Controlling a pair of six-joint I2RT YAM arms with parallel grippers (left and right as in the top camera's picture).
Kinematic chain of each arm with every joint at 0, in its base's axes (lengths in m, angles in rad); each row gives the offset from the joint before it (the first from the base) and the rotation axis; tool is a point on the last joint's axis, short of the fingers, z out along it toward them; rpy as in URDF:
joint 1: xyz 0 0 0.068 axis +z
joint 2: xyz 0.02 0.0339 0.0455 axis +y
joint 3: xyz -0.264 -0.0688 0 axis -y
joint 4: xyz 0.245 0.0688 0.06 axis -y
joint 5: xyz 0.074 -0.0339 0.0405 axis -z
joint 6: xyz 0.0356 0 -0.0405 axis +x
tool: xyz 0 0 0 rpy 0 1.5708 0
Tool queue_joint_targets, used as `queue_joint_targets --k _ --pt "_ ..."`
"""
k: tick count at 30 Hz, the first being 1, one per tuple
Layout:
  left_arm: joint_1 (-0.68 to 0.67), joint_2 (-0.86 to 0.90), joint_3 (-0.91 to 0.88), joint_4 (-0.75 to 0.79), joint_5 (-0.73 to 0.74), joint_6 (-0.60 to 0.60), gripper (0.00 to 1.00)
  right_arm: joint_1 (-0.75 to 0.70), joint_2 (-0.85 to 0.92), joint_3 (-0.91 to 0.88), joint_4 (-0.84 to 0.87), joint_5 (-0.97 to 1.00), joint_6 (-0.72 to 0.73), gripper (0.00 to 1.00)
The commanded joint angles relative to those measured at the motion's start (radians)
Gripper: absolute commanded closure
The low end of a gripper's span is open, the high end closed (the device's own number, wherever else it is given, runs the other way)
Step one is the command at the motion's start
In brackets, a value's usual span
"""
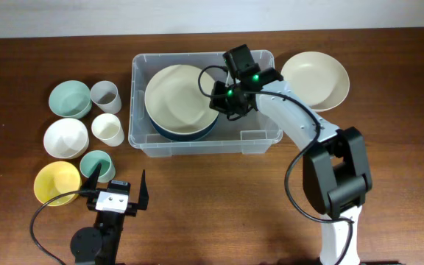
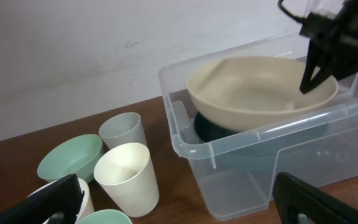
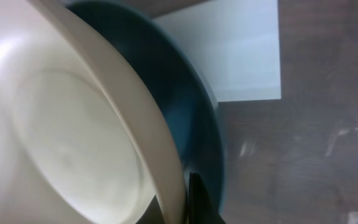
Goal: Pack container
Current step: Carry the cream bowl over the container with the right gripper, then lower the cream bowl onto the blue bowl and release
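Note:
The beige bowl is still held tilted above the dark blue bowl, so the robot's right gripper should lower it into the blue bowl next, before opening to let go of the beige rim.
The container is a large clear tub at the table's middle back. It holds a dark blue bowl with a big beige bowl held tilted above it. My right gripper is inside the tub, shut on the beige bowl's right rim. In the right wrist view the beige rim runs between the fingers, with the blue bowl and the tub's white label behind. My left gripper is open and empty near the front edge. The left wrist view shows the tub and beige bowl.
A second beige bowl lies right of the tub. Left of the tub stand a mint bowl, a grey cup, a white cup, a white bowl, a mint cup and a yellow bowl.

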Motion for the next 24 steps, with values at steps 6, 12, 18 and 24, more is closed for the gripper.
queue_joint_targets --k 6,12,18,24 --pt "0.006 -0.006 -0.006 -0.001 -0.004 0.008 0.0 0.025 0.016 0.007 0.006 0.006 0.009 0.94" --pt "0.006 -0.006 -0.006 -0.001 -0.004 0.008 0.0 0.025 0.016 0.007 0.006 0.013 0.009 0.86" --pt "0.006 -0.006 -0.006 -0.001 -0.004 0.008 0.0 0.025 0.016 0.007 0.006 0.013 0.009 0.81" --pt "0.006 -0.006 -0.006 -0.001 -0.004 0.008 0.0 0.025 0.016 0.007 0.005 0.012 0.009 0.72"
